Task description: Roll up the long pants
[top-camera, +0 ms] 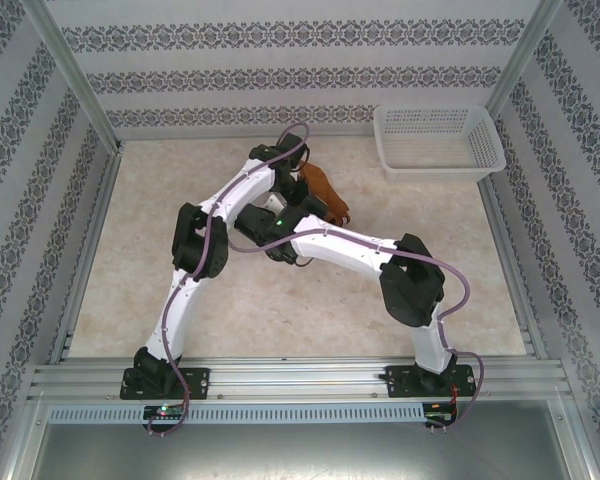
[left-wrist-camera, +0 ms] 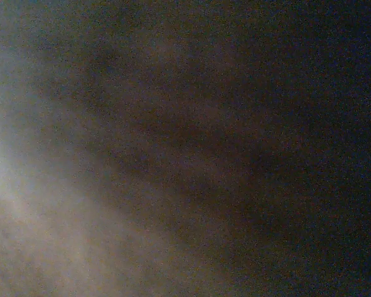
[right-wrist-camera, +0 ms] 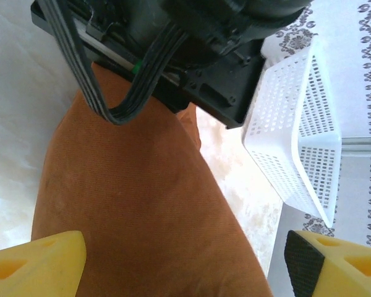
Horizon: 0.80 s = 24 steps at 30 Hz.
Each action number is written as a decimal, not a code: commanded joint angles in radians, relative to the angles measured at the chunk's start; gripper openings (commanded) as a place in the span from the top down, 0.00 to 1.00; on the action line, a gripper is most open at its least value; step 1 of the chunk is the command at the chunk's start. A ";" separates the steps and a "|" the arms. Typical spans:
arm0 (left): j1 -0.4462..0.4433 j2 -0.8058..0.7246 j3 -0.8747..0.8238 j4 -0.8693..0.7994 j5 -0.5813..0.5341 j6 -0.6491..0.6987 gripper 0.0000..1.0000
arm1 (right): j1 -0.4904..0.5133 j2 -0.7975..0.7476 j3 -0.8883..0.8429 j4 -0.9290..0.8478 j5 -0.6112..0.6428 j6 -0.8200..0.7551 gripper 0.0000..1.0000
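My left gripper's wrist is covering the long pants' far end (right-wrist-camera: 114,86). My left gripper should back out of the way before my right gripper takes the pants to the basket (top-camera: 437,140).
The long pants (top-camera: 325,192) lie as a bunched rust-brown heap at the middle of the table, mostly covered by both arms, which meet above it. In the right wrist view the rust cloth (right-wrist-camera: 136,204) runs between and beneath my right gripper (right-wrist-camera: 185,272), whose yellow fingers (right-wrist-camera: 37,266) stand far apart, open and not pinching it. The left arm's black wrist housing (right-wrist-camera: 198,62) sits against the far end of the cloth, and its fingers are hidden. The left wrist view is dark and blurred, as if pressed close to cloth.
A white perforated basket (top-camera: 438,140) stands at the back right of the table, just right of the pants (right-wrist-camera: 297,142). Patterned walls and metal rails (top-camera: 300,375) enclose the beige tabletop (top-camera: 140,250).
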 commanded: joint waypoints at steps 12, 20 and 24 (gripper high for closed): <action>-0.049 -0.034 -0.085 0.009 0.130 -0.080 1.00 | -0.109 0.256 0.122 0.029 -0.221 0.122 0.25; -0.047 -0.107 -0.162 0.043 0.136 -0.086 1.00 | -0.226 0.125 -0.147 0.179 -0.257 0.105 0.89; -0.043 -0.125 -0.183 0.059 0.143 -0.090 1.00 | -0.259 0.041 -0.225 0.204 -0.261 0.091 1.00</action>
